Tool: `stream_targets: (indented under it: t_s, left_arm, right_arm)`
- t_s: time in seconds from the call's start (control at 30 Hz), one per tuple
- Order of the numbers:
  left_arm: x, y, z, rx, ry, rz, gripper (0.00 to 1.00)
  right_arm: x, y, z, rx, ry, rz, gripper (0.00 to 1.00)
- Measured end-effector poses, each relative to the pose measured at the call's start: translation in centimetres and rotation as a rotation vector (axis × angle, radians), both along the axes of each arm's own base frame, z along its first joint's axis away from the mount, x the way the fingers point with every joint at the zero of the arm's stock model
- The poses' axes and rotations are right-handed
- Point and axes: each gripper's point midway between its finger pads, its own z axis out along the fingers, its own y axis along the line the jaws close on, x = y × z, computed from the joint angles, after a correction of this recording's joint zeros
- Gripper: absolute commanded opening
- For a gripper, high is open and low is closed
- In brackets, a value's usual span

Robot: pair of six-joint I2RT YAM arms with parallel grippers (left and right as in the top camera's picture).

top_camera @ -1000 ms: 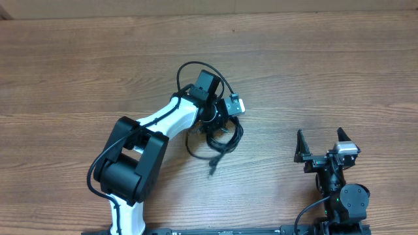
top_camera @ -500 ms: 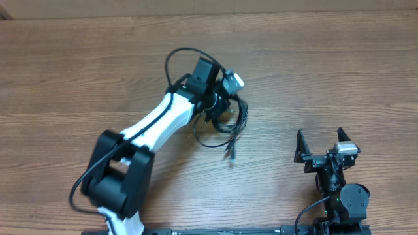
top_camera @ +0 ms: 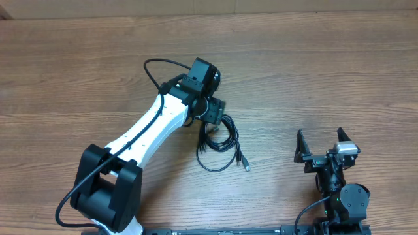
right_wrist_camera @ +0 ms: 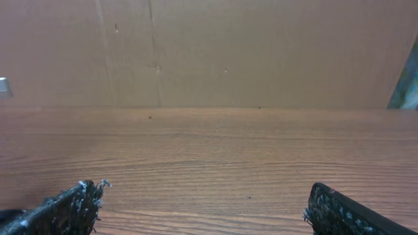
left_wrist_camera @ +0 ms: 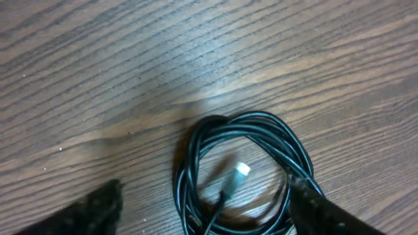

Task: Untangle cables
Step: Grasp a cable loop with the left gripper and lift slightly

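Observation:
The loose plug [top_camera: 247,166] trails away from my left gripper, so my left gripper should move aside to the left and my right gripper should grab the bundle's strands of cable [top_camera: 236,142] close to that plug.
The cables [top_camera: 221,145] lie on the wooden table as a bundle of thin black loops, and one loose end with a small plug [top_camera: 246,167] trails to the right. My left gripper [top_camera: 211,117] hovers over the far edge of the bundle, open and holding nothing. In the left wrist view the coiled cables [left_wrist_camera: 243,140] rest on the wood between my spread fingers [left_wrist_camera: 98,203], with a pale plug tip [left_wrist_camera: 242,171] inside the loop. My left gripper [left_wrist_camera: 206,209] is blurred there. My right gripper [top_camera: 322,147] stands open near the front right, empty over bare wood [right_wrist_camera: 202,209].
The left arm's white link [top_camera: 153,127] stretches diagonally from the front left toward the middle of the table. Its own thicker black wire [top_camera: 157,65] arcs behind the wrist. A brown cardboard wall [right_wrist_camera: 209,52] borders the table's far edge.
My left gripper went from shut on the cable bundle to open, and the bundle now lies on the table. The left arm swung farther back and left. The right arm has not moved.

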Motion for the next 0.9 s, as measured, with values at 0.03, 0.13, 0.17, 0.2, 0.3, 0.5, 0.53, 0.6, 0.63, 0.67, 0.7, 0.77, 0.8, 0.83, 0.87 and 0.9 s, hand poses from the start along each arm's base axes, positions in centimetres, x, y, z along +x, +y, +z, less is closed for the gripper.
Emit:
stream_targets:
  t_s: [0.03,0.13,0.17,0.2,0.3,0.5,0.53,0.6,0.63,0.67,0.7,0.77,0.8,0.83,0.87,0.9]
  left_arm:
    - [0.1,0.0,0.0,0.002,-0.004,-0.001,0.99]
    - [0.3,0.0,0.1,0.003,-0.013,0.000,1.00]
    - [0.4,0.0,0.1,0.004,-0.018,-0.004,1.00]
    - [0.4,0.0,0.1,0.007,-0.022,-0.012,1.00]
    - [0.4,0.0,0.1,0.013,-0.031,-0.036,0.87]
    - [0.4,0.0,0.1,0.030,-0.043,-0.079,0.69]
    - [0.4,0.1,0.1,0.031,-0.042,-0.081,0.70]
    - [0.1,0.2,0.0,0.040,-0.030,-0.087,0.70]
    - [-0.1,0.3,-0.1,0.045,-0.021,-0.089,0.70]
    - [-0.2,0.4,-0.2,0.048,-0.016,-0.090,0.68]
    - [-0.2,0.4,-0.2,0.049,-0.015,-0.090,0.66]
    - [-0.3,0.5,-0.2,0.051,-0.010,-0.091,0.66]
    - [-0.4,0.5,-0.3,0.053,-0.006,-0.091,0.66]
    - [-0.5,0.6,-0.3,0.055,-0.003,-0.091,0.66]
    - [-0.6,0.6,-0.3,0.057,0.003,-0.091,0.66]
    - [-0.7,0.7,-0.4,0.059,0.007,-0.091,0.66]
  right_arm:
    - [0.0,0.0,0.0,0.000,0.000,0.000,1.00]
    - [0.0,0.0,0.0,0.000,-0.001,0.000,1.00]
    - [0.0,0.0,0.0,0.000,-0.001,0.000,1.00]
    - [0.0,0.0,0.0,0.000,0.000,0.000,1.00]
    - [0.0,0.0,0.0,0.000,-0.001,0.000,1.00]
    - [0.0,0.0,0.0,0.000,-0.001,0.000,1.00]
    - [0.0,0.0,0.0,0.000,-0.001,0.000,1.00]
    - [0.0,0.0,0.0,0.000,-0.001,0.000,1.00]
    - [0.0,0.0,0.0,0.000,-0.001,0.000,1.00]
    - [0.0,0.0,0.0,0.000,-0.001,0.000,1.00]
    - [0.0,0.0,0.0,0.000,0.000,0.000,1.00]
    - [0.0,0.0,0.0,0.000,0.000,0.000,1.00]
    - [0.0,0.0,0.0,0.000,0.000,0.000,1.00]
    - [0.0,0.0,0.0,0.000,-0.001,0.000,1.00]
    - [0.0,0.0,0.0,0.000,-0.001,0.000,1.00]
    - [0.0,0.0,0.0,0.000,-0.001,0.000,1.00]
